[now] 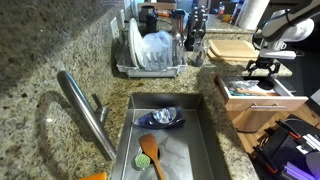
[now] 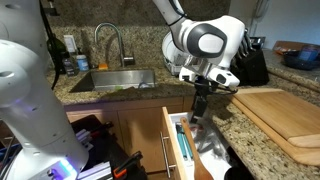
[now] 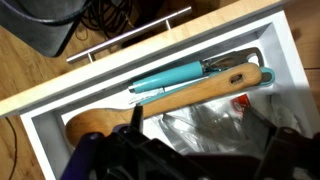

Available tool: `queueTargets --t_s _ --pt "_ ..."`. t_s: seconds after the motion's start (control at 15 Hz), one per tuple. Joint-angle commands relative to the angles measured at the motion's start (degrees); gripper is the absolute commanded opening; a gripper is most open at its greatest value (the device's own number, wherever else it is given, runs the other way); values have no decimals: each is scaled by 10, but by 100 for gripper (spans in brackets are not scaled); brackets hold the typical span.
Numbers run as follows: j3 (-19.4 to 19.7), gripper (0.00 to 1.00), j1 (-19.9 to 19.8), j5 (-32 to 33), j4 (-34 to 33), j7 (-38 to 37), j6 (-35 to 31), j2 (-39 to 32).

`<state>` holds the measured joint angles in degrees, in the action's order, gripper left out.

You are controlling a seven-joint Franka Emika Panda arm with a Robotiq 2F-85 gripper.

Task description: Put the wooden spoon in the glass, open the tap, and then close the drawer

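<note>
I should turn my gripper until its fingers are on either side of the spoon's handle (image 3: 188,95) before I lower it, because the wooden spoon in the drawer (image 3: 150,108) lies almost along the direction my gripper closes in.
The light wooden drawer (image 1: 252,93) stands open in both exterior views (image 2: 178,140), and its wooden front shows in the wrist view (image 3: 100,72). My gripper (image 2: 200,100) hangs just above its inside, open and empty (image 3: 200,125), also seen from above (image 1: 262,68). A small orange-brown wooden spoon (image 1: 151,152) lies in the sink beside a green utensil (image 1: 142,159). The steel tap (image 1: 85,115) arches over the sink, with its lever (image 1: 101,104) at the side; it also shows far off (image 2: 110,40). I see no water running. I can make out a clear glass on the counter beside the knife block.
The drawer holds a larger pale wooden spoon (image 3: 170,100), a teal utensil (image 3: 175,75) and a clear plastic bag (image 3: 215,130). A dark blue item (image 1: 165,117) lies in the sink (image 1: 205,150). A dish rack (image 1: 150,55) and a cutting board (image 2: 280,110) stand on the granite counter.
</note>
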<state>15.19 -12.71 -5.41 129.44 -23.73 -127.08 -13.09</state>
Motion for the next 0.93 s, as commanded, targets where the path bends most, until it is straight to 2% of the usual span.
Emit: queueTargets --t_s 0.0,0.2,0.27,0.47,0.53,0.6,0.73,0.87 --pt "11 100 -7 -26 -22 -60 51 -37" --pt "32 100 -10 -37 29 -123 8 -28" --pt "25 100 -2 -19 4 -100 30 -34" --pt "35 100 -6 -24 16 -119 22 -39" --pt "28 100 -6 -67 5 -152 20 -47" --pt "19 100 -13 -105 -8 -153 38 -59" --pt "9 100 -17 -175 -21 -175 23 -91" --pt "1 100 -19 -243 -18 -188 -20 -109"
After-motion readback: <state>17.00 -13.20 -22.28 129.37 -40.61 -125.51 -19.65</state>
